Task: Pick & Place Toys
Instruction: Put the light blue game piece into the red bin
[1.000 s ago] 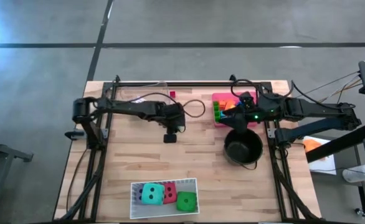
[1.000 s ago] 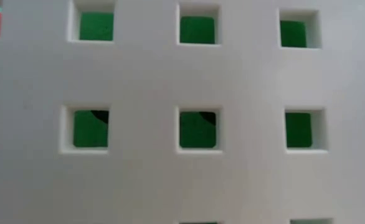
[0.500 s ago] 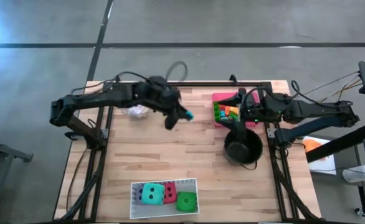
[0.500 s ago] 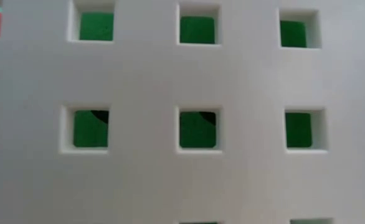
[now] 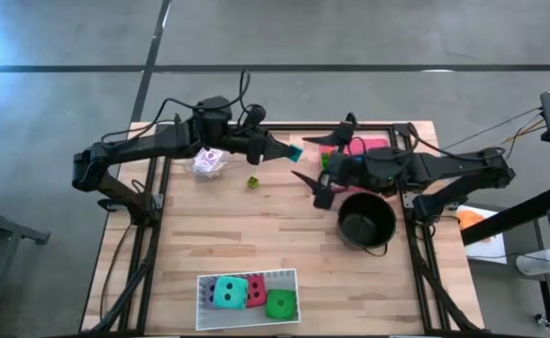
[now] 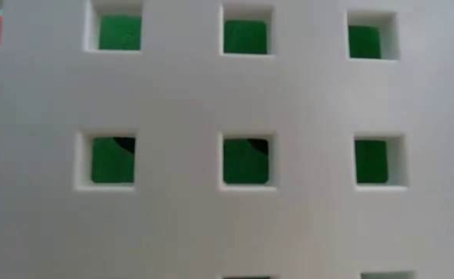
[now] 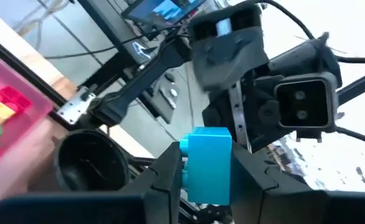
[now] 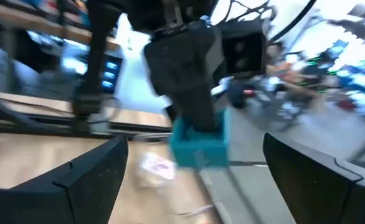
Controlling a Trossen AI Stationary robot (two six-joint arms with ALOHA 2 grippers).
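Observation:
The robot's left gripper has the teal block short of the pink tray (image 5: 375, 145), so the robot's right gripper should grasp the teal block's free sides (image 5: 297, 152) first and then carry it over.
High above the table's far middle, my left gripper (image 5: 284, 150) points level toward the right edge and is shut on a small teal block (image 5: 296, 151). My right gripper (image 5: 305, 160) faces it from the right, open. Its fingers (image 8: 83, 180) stand wide apart just short of the teal block (image 8: 199, 144) without touching it. A small green block (image 5: 253, 182) lies loose on the wood. Teal, red and green dice (image 5: 247, 293) sit in a white tray (image 5: 247, 278) at the near edge. My left gripper pinches the teal block's two opposite sides (image 7: 189, 177) between its two fingers. The fingers are level and come from the table's left. The block's far part (image 7: 207, 140) sticks out past the fingertips, and the block is lifted clear of the table.
A black pot (image 5: 366, 223) stands at the right under my right arm. Beyond it a pink tray (image 5: 374, 145) holds bright blocks. A clear packet (image 5: 207, 161) lies at the far left. The low view shows only a white perforated wall (image 6: 173, 101) with green behind its holes.
My left gripper has risen from the table with the teal block, rolled, tipped up to level and gone toward the far right. My right gripper has left the pink tray, rolled, and gone toward the left gripper, staying open.

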